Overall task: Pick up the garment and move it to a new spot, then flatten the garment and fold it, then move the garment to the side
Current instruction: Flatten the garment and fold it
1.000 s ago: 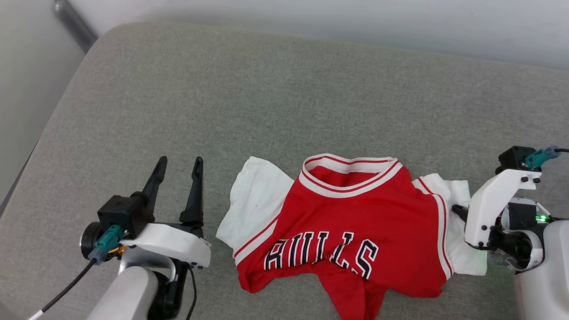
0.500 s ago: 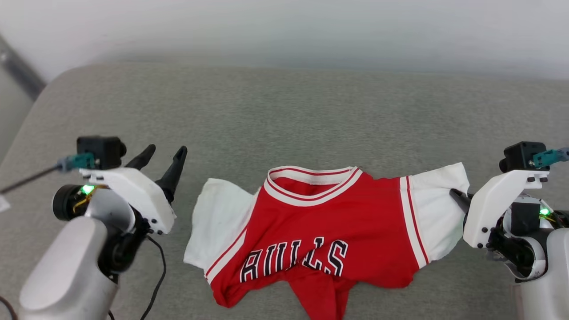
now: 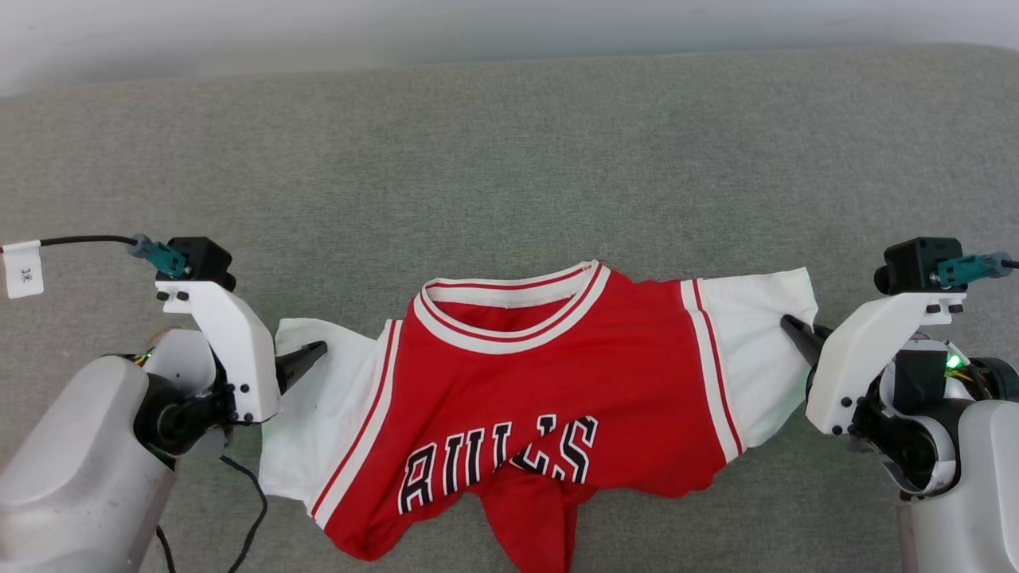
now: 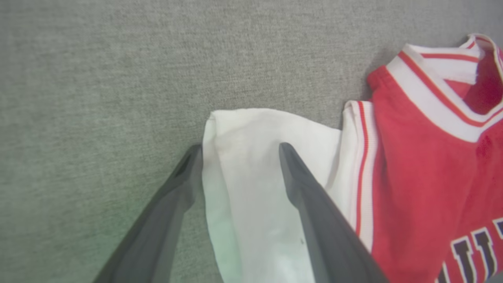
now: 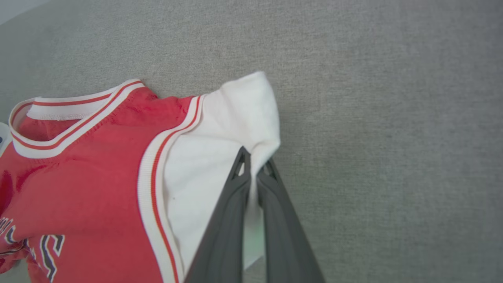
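Note:
I see the garment (image 3: 554, 372) bunched up just below its lettering, so I should expect a longer red front with a printed number hidden in the folds (image 3: 531, 504).
The garment (image 3: 541, 374), red with white sleeves and "BULLS" lettering, lies chest up on the grey fabric surface (image 3: 509, 159), its lower hem bunched at the near edge. My left gripper (image 3: 314, 354) is open at the left white sleeve. In the left wrist view its fingers (image 4: 239, 147) straddle the sleeve's outer edge, one finger over the cloth and one beside it, with the garment (image 4: 412, 157) running off to the right. My right gripper (image 3: 790, 325) is shut on the right white sleeve. The right wrist view shows its fingertips (image 5: 255, 159) pinching the sleeve end of the garment (image 5: 98, 157).
A pale wall (image 3: 509, 24) borders the far edge of the grey surface. A black cable with a white tag (image 3: 21, 270) runs from my left wrist toward the left edge. Bare grey fabric lies beyond the collar and on both sides.
The head view has shifted. My left arm has turned so its open fingers point at the left sleeve. The right sleeve has been drawn outward, spreading the shirt's shoulders wider.

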### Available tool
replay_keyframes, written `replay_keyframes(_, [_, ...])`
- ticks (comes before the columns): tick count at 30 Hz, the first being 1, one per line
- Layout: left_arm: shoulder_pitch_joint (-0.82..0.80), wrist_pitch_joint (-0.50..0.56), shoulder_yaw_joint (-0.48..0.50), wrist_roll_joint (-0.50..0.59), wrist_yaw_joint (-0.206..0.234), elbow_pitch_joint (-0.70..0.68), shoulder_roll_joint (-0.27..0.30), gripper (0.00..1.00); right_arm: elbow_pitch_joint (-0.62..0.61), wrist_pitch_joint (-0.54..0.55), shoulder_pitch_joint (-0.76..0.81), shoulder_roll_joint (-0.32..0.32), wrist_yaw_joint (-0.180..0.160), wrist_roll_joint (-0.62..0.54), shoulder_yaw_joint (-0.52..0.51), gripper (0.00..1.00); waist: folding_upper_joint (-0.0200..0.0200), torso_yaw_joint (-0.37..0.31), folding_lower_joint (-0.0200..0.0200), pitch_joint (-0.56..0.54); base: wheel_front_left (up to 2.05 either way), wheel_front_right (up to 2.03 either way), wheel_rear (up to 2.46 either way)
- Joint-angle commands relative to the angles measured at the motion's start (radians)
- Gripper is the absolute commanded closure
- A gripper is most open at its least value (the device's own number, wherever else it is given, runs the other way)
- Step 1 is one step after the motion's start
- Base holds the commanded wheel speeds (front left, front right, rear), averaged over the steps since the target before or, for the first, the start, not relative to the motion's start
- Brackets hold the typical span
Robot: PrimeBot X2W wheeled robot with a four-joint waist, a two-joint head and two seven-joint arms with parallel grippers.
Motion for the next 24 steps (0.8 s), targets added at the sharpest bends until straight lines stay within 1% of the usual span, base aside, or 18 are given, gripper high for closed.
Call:
replay_keyframes(1, [-0.006, 0.019, -0.012, -0.008, -0.006, 0.014, 0.003, 0.00, 0.004, -0.008, -0.014, 0.004, 0.000, -0.006, -0.003, 1.00, 0.0000, -0.015, -0.0001, 0.015, 0.00, 0.00, 0.00])
replay_keyframes(5, [0.002, 0.069, -0.061, 0.006, -0.007, 0.077, -0.009, 0.00, 0.016, -0.013, -0.018, 0.008, 0.000, -0.002, -0.003, 1.00, 0.0000, -0.020, -0.0001, 0.024, 0.00, 0.00, 0.00])
replay_keyframes(6, [0.003, 0.086, -0.075, 0.014, -0.006, 0.096, -0.013, 0.12, 0.017, -0.015, -0.020, 0.009, 0.000, -0.003, 0.000, 1.00, 0.0000, -0.021, -0.0001, 0.025, 0.00, 0.00, 0.00])
replay_keyframes(7, [0.009, 0.105, -0.090, 0.015, -0.007, 0.115, -0.019, 0.51, 0.018, -0.018, -0.022, 0.009, 0.000, -0.006, 0.002, 1.00, 0.0000, -0.022, -0.0001, 0.026, 0.00, 0.00, 0.00])
replay_keyframes(8, [0.015, 0.119, -0.098, 0.008, -0.007, 0.129, -0.033, 0.63, 0.020, -0.019, -0.023, 0.009, 0.000, -0.003, 0.003, 1.00, 0.0000, -0.023, -0.0001, 0.027, 0.00, 0.00, 0.00])
replay_keyframes(9, [0.013, 0.123, -0.105, 0.005, -0.008, 0.137, -0.046, 0.92, 0.020, -0.024, -0.025, 0.010, 0.000, -0.007, 0.005, 1.00, 0.0000, -0.023, -0.0001, 0.027, 0.00, 0.00, 0.00])
replay_keyframes(10, [0.010, 0.118, -0.107, 0.003, -0.008, 0.143, -0.057, 1.00, 0.019, -0.027, -0.026, 0.009, 0.000, -0.016, 0.006, 1.00, 0.0000, -0.024, -0.0001, 0.028, 0.00, 0.00, 0.00])
replay_keyframes(13, [-0.006, 0.079, -0.107, 0.005, -0.011, 0.150, -0.077, 1.00, 0.022, -0.032, -0.028, 0.008, 0.000, -0.026, 0.008, 1.00, 0.0000, -0.023, -0.0001, 0.026, 0.00, 0.00, 0.00])
replay_keyframes(18, [-0.053, -0.013, -0.097, 0.035, -0.012, 0.163, -0.074, 1.00, 0.028, -0.042, -0.030, -0.010, 0.000, -0.026, 0.018, 1.00, 0.0000, -0.014, -0.0001, 0.000, 0.00, 0.00, 0.00])
replay_keyframes(22, [-0.115, -0.113, -0.083, 0.083, 0.005, 0.156, -0.058, 1.00, 0.042, -0.051, -0.046, -0.044, 0.000, -0.039, 0.021, 1.00, 0.0000, 0.000, -0.0001, -0.036, 0.00, 0.00, 0.00])
replay_keyframes(24, [-0.142, -0.153, -0.080, 0.104, 0.016, 0.155, -0.058, 1.00, 0.062, -0.047, -0.061, -0.049, 0.000, -0.034, 0.013, 1.00, 0.0000, 0.008, -0.0001, -0.056, 0.00, 0.00, 0.00])
